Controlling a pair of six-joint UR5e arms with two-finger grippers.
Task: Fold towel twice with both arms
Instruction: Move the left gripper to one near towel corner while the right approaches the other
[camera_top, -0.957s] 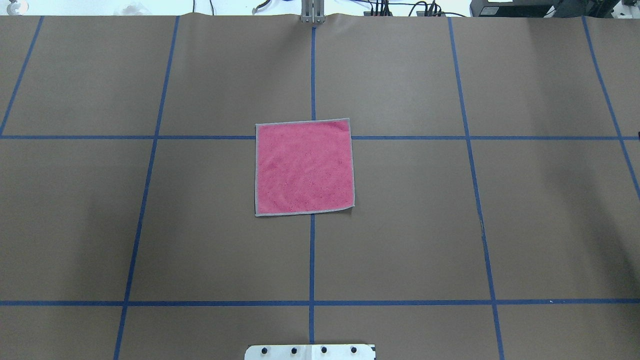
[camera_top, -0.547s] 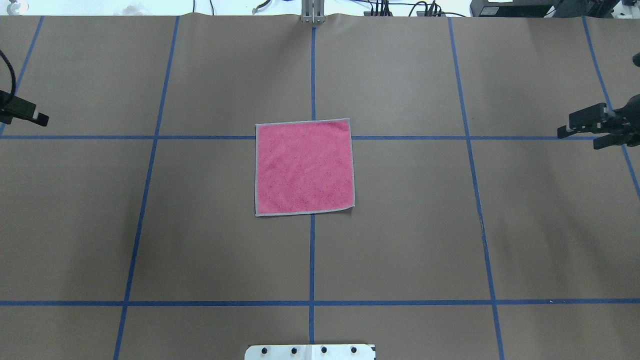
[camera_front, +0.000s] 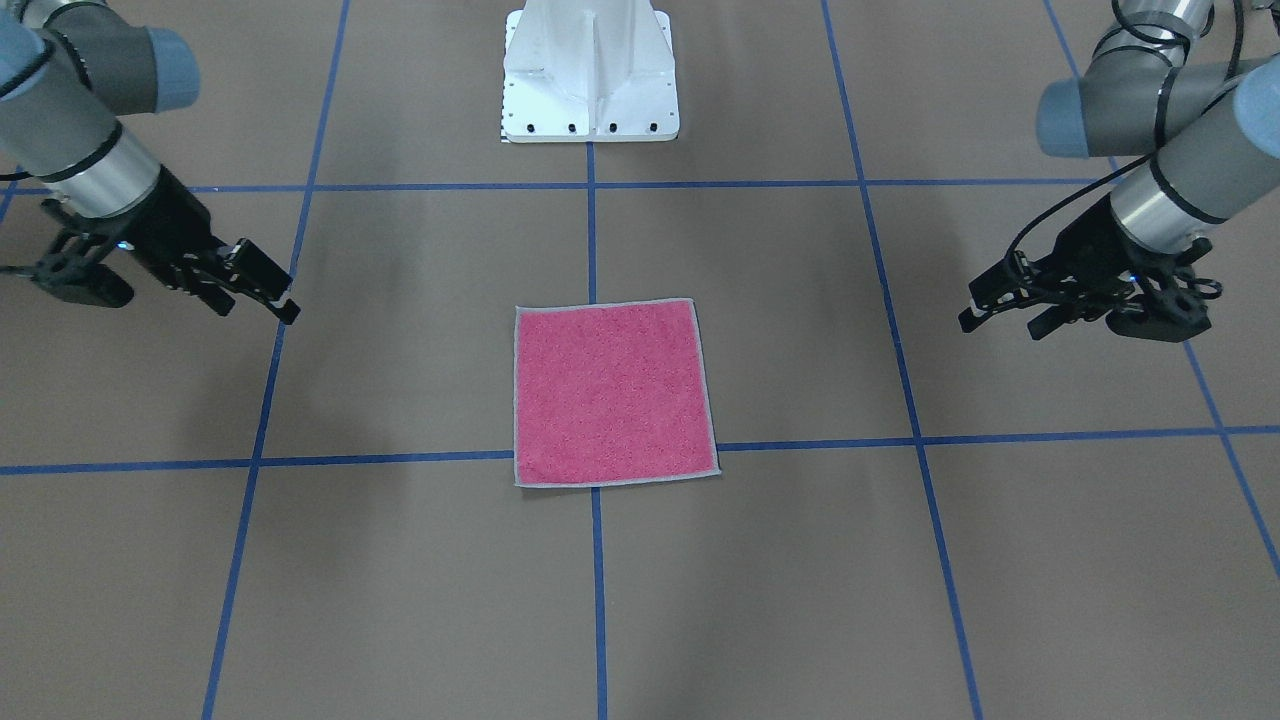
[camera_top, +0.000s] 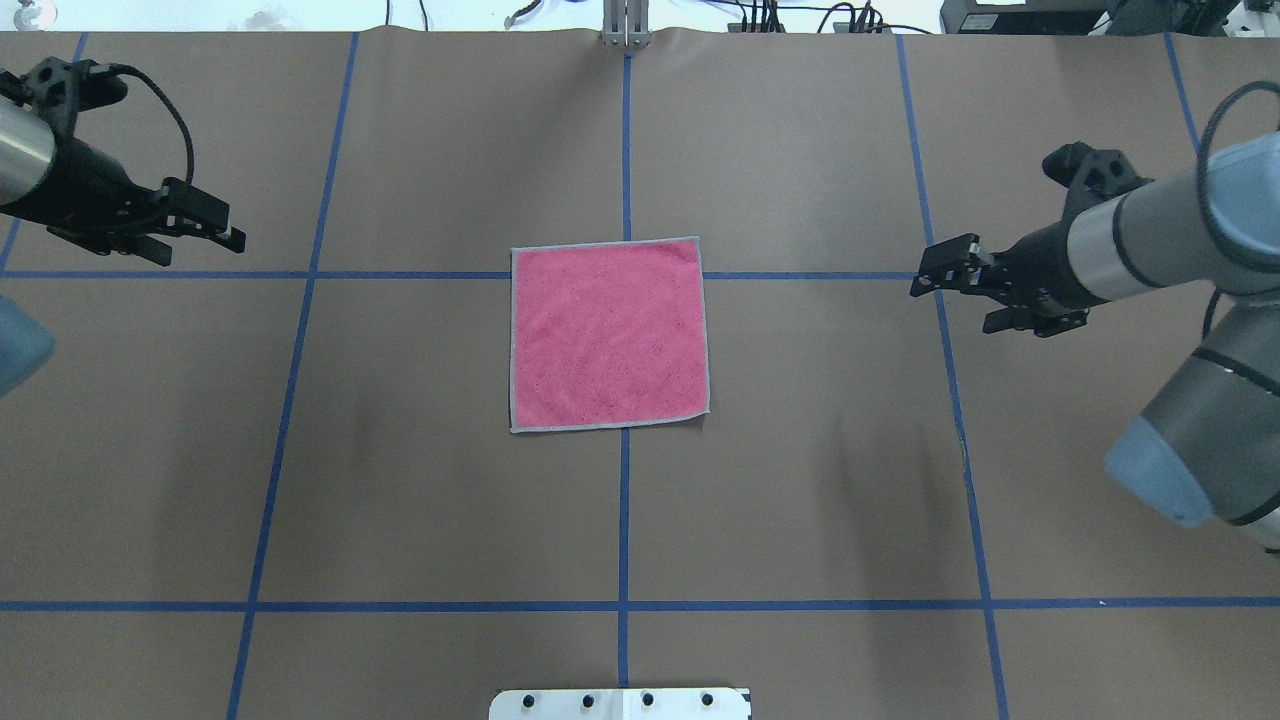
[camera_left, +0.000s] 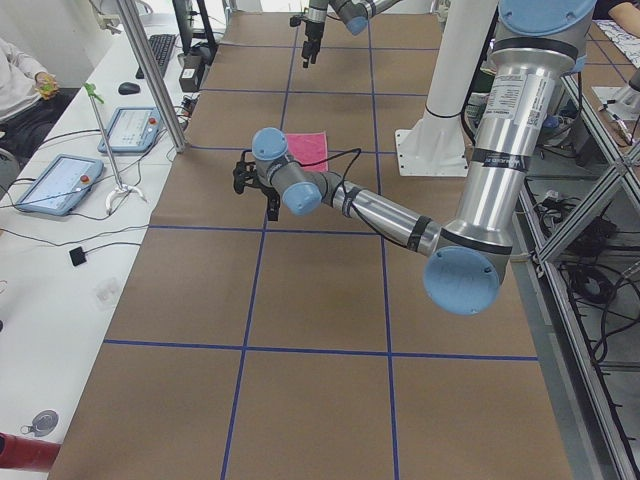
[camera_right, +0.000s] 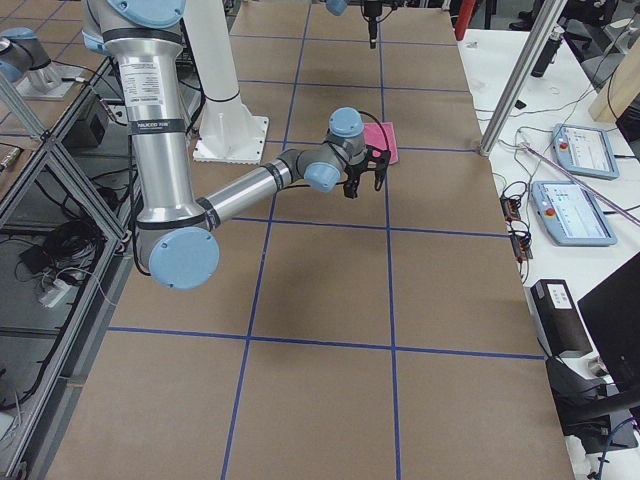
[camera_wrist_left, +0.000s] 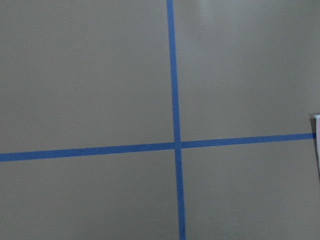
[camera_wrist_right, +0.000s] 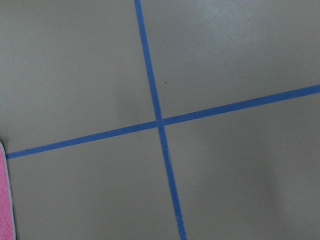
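Observation:
The towel's pink side (camera_front: 613, 394) has a light grey border (camera_front: 655, 480) around it, so the towel will show a hidden grey bottom side when I fold it over.
The towel (camera_top: 609, 335) lies flat in the middle of the table, pink face up, with a light grey border; it also shows as the towel (camera_front: 613, 393). My left gripper (camera_top: 203, 248) hovers far to the towel's left, open and holding nothing; in the front-facing view my left gripper (camera_front: 1000, 327) is on the right. My right gripper (camera_top: 952, 305) is open too, well off the towel's right edge, seen as my right gripper (camera_front: 258, 310) on that view's left. Each wrist view catches only a sliver of towel edge (camera_wrist_left: 317, 142) (camera_wrist_right: 4, 200).
Blue tape lines (camera_top: 624, 520) divide the brown table into a grid. The white pedestal base (camera_front: 590, 90) stands at the robot's side of the table. A bench (camera_left: 60, 220) with tablets and cables runs along the far edge, and a person's sleeve (camera_left: 20, 80) shows there.
Both arms have come in from the table's sides toward the towel, the right one closer. The towel has not moved.

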